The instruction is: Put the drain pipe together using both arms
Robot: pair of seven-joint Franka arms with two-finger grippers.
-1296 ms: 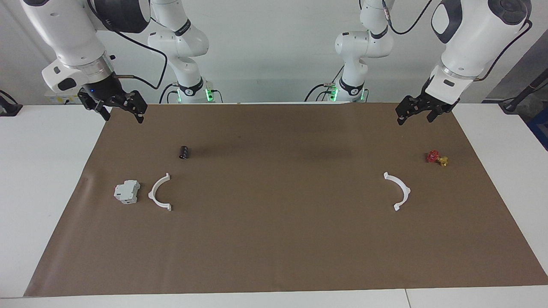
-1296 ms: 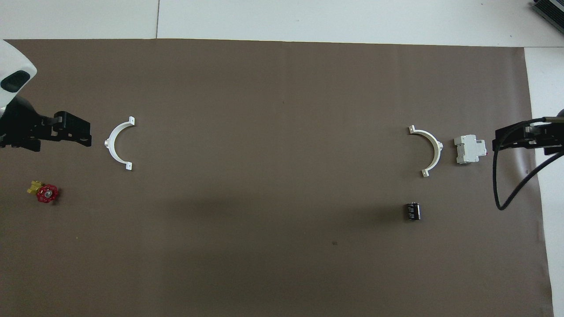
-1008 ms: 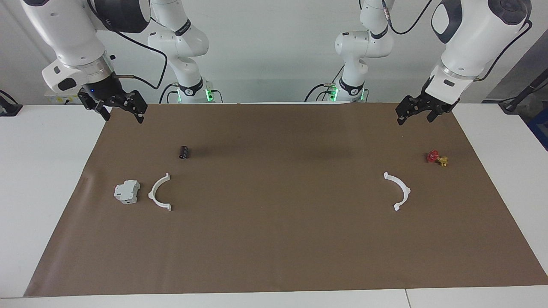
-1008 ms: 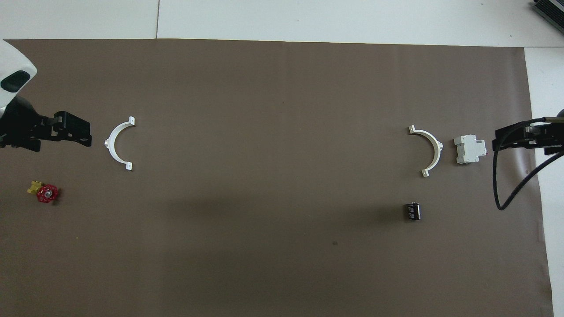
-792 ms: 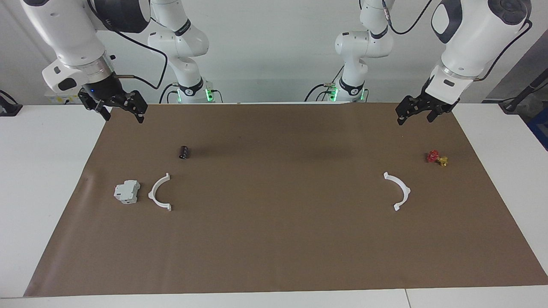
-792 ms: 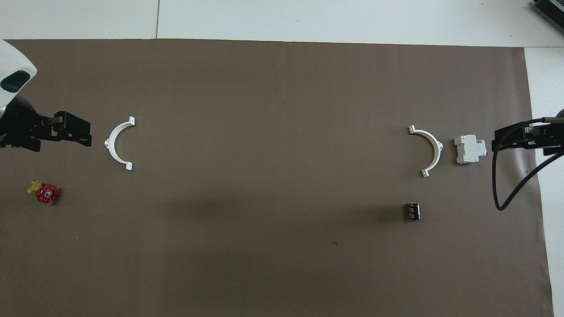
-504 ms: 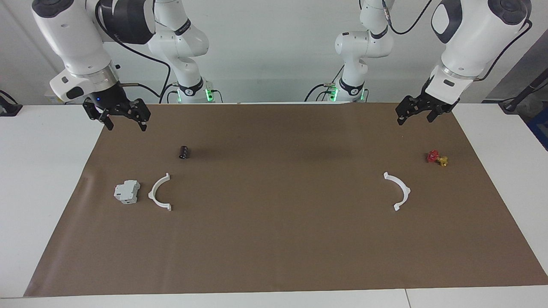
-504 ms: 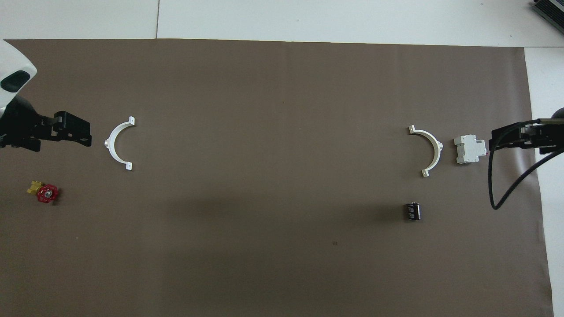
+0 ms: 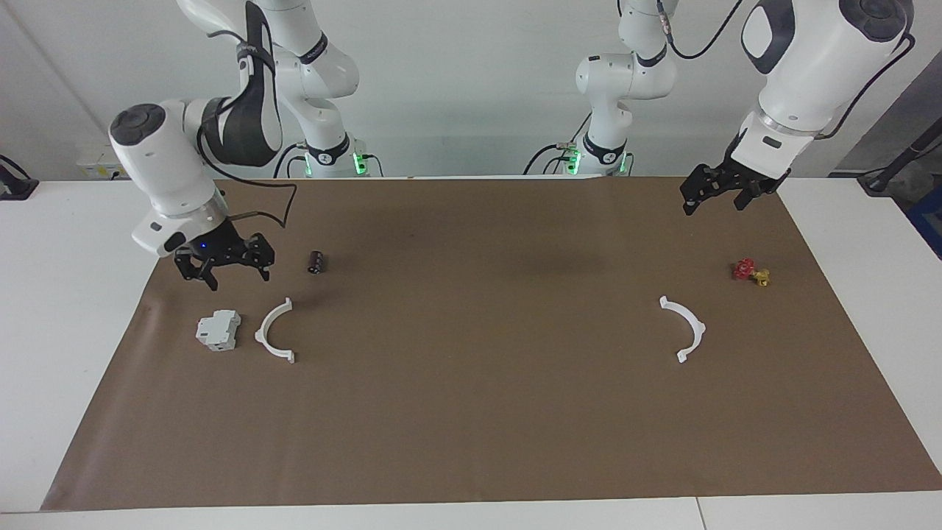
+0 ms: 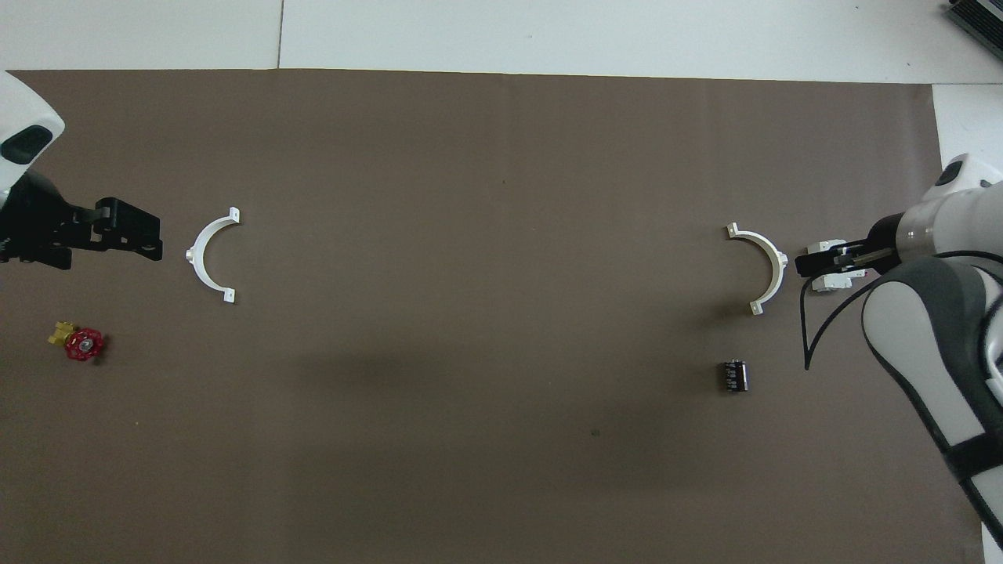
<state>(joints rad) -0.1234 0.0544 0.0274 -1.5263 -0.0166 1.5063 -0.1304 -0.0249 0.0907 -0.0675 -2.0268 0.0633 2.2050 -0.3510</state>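
A gap (image 9: 248,334) lies between the white half-ring's curved middle (image 9: 260,336) and the grey-white block, so my right gripper should go down there next until its fingers are on both sides of that middle.
Two white half-ring arcs lie flat and apart on the brown mat (image 9: 471,412). One half-ring (image 9: 261,335) lies toward the right arm's end, also in the overhead view (image 10: 778,266). The other half-ring (image 9: 698,324) (image 10: 194,252) lies toward the left arm's end. My right gripper (image 9: 235,278) is open and empty, low over the mat beside the grey-white block, touching nothing; in the overhead view (image 10: 815,265) it partly covers that block. My left gripper (image 9: 712,207) is open and empty, waiting high over its own end of the mat.
A grey-white boxy block (image 9: 218,330) sits beside the right-end half-ring. A small black cylinder (image 9: 316,262) lies nearer to the robots than that half-ring. A red and yellow valve (image 9: 749,271) lies at the left arm's end. White table (image 9: 73,309) surrounds the mat.
My right arm has swung down and forward from the mat's corner, so its open gripper now hangs low over the block. The left arm and all objects have not moved.
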